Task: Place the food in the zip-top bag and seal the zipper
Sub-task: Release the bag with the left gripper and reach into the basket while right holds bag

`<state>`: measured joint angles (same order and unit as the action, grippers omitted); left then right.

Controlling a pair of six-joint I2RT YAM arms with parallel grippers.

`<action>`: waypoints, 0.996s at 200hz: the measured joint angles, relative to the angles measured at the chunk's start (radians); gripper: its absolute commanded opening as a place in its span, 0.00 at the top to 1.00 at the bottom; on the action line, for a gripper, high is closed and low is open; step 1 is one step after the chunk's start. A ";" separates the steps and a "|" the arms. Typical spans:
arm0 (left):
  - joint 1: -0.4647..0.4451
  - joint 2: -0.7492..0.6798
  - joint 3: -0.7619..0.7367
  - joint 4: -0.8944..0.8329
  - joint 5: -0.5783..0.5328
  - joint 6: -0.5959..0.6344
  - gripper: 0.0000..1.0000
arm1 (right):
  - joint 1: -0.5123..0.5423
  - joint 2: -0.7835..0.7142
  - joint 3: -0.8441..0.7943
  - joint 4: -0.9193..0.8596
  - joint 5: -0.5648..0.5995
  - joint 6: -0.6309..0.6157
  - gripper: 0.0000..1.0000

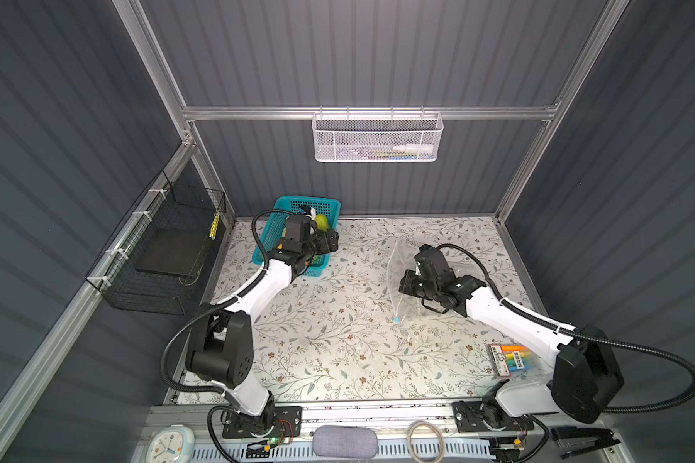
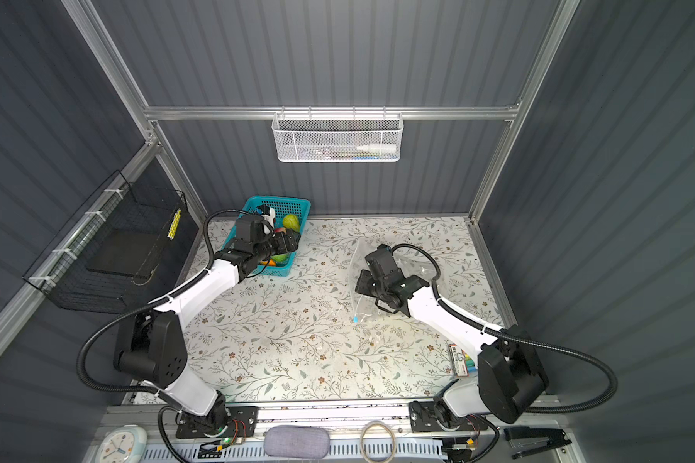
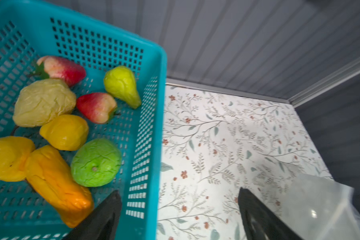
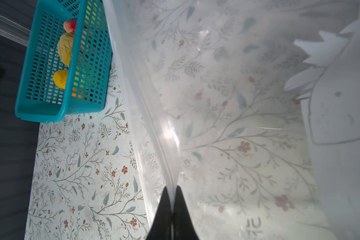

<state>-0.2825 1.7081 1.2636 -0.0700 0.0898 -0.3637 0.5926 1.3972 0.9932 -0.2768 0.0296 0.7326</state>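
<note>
The teal basket (image 1: 309, 200) is near the back wall, far from the zip-top bag. My left gripper should draw the basket's side (image 3: 151, 176) closer before taking the round green fruit.
Several pieces of food lie in the teal basket (image 3: 156, 62): among them a green pear shape (image 3: 122, 86), a round green fruit (image 3: 96, 163) and an orange one (image 3: 56, 185). My left gripper (image 3: 179, 199) is open and empty, above the basket's side wall. In both top views it (image 1: 332, 240) hovers at the basket (image 1: 271, 228). The clear zip-top bag (image 1: 400, 256) lies mid-right on the table. My right gripper (image 4: 172, 189) is shut on its mouth edge by the zipper (image 4: 133, 83). The blue slider tab (image 1: 397, 320) sits at the near end.
A pack of coloured markers (image 1: 512, 358) lies at the right front under the right arm. A black wire cage (image 1: 165, 248) hangs on the left wall, a white mesh basket (image 1: 378, 136) on the back wall. A clock (image 1: 168, 445) and a stapler (image 1: 582, 439) sit on the front ledge.
</note>
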 measured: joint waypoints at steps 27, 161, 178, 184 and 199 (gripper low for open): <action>0.056 0.088 0.021 -0.048 0.064 0.022 0.08 | -0.002 -0.032 0.000 0.000 -0.002 -0.004 1.00; -0.026 0.006 -0.073 -0.084 0.328 -0.008 0.08 | -0.029 -0.082 -0.023 -0.008 0.003 -0.037 1.00; -0.079 -0.011 -0.095 -0.080 0.334 -0.031 0.09 | -0.034 -0.082 -0.023 -0.008 0.003 -0.037 1.00; -0.097 -0.014 -0.100 -0.079 0.335 -0.040 0.09 | -0.035 -0.082 -0.023 -0.008 0.003 -0.037 1.00; -0.137 -0.020 -0.119 -0.058 0.343 -0.072 0.10 | -0.037 -0.082 -0.025 -0.008 0.003 -0.037 1.00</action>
<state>-0.4191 1.6878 1.1450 -0.1276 0.4328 -0.4358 0.5560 1.3151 0.9684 -0.2852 0.0322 0.6952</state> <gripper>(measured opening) 0.908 0.042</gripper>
